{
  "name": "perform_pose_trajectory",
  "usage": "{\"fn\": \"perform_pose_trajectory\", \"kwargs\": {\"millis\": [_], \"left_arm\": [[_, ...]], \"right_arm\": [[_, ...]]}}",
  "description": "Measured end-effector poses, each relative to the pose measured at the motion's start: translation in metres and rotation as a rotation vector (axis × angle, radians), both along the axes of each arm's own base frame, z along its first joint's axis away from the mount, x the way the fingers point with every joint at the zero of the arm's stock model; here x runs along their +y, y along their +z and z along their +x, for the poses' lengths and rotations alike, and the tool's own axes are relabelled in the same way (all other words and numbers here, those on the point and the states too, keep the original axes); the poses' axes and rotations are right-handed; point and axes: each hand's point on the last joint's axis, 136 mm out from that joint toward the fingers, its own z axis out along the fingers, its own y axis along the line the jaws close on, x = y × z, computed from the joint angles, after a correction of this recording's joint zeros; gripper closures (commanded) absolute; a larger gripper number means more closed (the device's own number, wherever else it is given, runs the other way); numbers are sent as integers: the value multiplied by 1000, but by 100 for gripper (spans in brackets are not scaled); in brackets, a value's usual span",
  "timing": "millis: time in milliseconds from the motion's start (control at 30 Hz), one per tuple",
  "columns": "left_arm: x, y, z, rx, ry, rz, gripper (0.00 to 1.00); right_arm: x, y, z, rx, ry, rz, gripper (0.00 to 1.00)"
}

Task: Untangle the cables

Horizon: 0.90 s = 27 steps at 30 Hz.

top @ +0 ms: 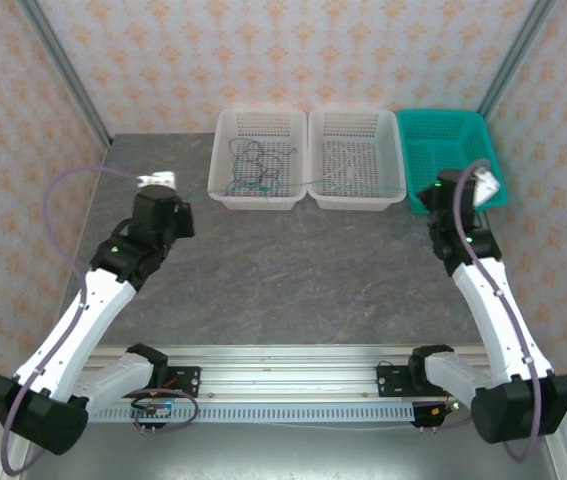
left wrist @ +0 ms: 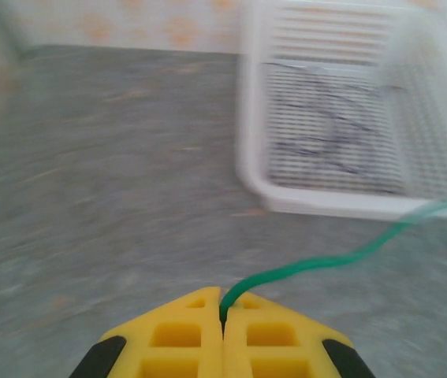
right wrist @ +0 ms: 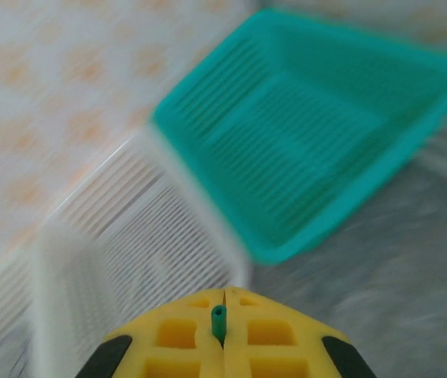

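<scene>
I need to bring my right gripper back and use it to lower the green cable to the grey tabletop (top: 338, 242) first, because the cable stretches across both white baskets (top: 308, 184) to my left gripper.
A tangle of thin dark cables (top: 254, 163) lies in the left white basket (top: 225, 150); in the left wrist view the dark wire (left wrist: 329, 135) shows blurred through the basket's mesh. My left gripper (left wrist: 223, 305) is shut on the green cable (left wrist: 327, 263), which curves away to the right in front of that basket (left wrist: 264, 185). My right gripper (right wrist: 223, 315) is shut on a short green cable end (right wrist: 218, 321) that sticks up between its yellow fingers. Seen from above, the left gripper (top: 155, 186) is left of the baskets and the right gripper (top: 480, 186) is at the teal basket's front.
Three baskets line the back: two white ones (top: 383, 190) and a teal one (top: 418, 135) at the right, which the right wrist sees as teal basket (right wrist: 396, 157) beside white basket (right wrist: 121, 236). Grey tabletop (top: 303, 270) spreads in front. Patterned walls enclose the sides.
</scene>
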Motion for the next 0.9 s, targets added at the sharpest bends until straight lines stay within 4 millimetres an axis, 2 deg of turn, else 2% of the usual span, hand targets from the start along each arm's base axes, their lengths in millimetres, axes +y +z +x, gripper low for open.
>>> {"fn": "perform_pose_trajectory", "kwargs": {"millis": [33, 167, 233, 367, 467, 567, 700, 800, 900], "left_arm": [[12, 1, -5, 1, 36, -2, 100], [44, 4, -17, 1, 145, 6, 100], [54, 1, -20, 14, 181, 9, 100], [56, -3, -22, 32, 188, 12, 100], [56, -3, -22, 35, 177, 0, 100], [42, -10, -20, 47, 101, -45, 100], [9, -26, -19, 74, -64, -149, 100], [-17, -32, -20, 82, -169, -217, 100], [-49, -25, -22, 54, -279, -275, 100]], "right_arm": [[-16, -1, -8, 5, -51, 5, 100], [-58, -7, -31, 5, -199, 31, 100], [-79, -14, -43, 3, -283, 68, 100], [-102, -37, -55, -22, -370, 220, 100], [-104, -58, -54, -45, -376, 354, 100], [-88, -64, -37, -101, -306, 489, 100], [-73, -59, -17, -217, -227, 632, 100], [-65, -54, -11, -241, -196, 662, 100], [-58, -60, -11, -211, -184, 654, 100]]}}
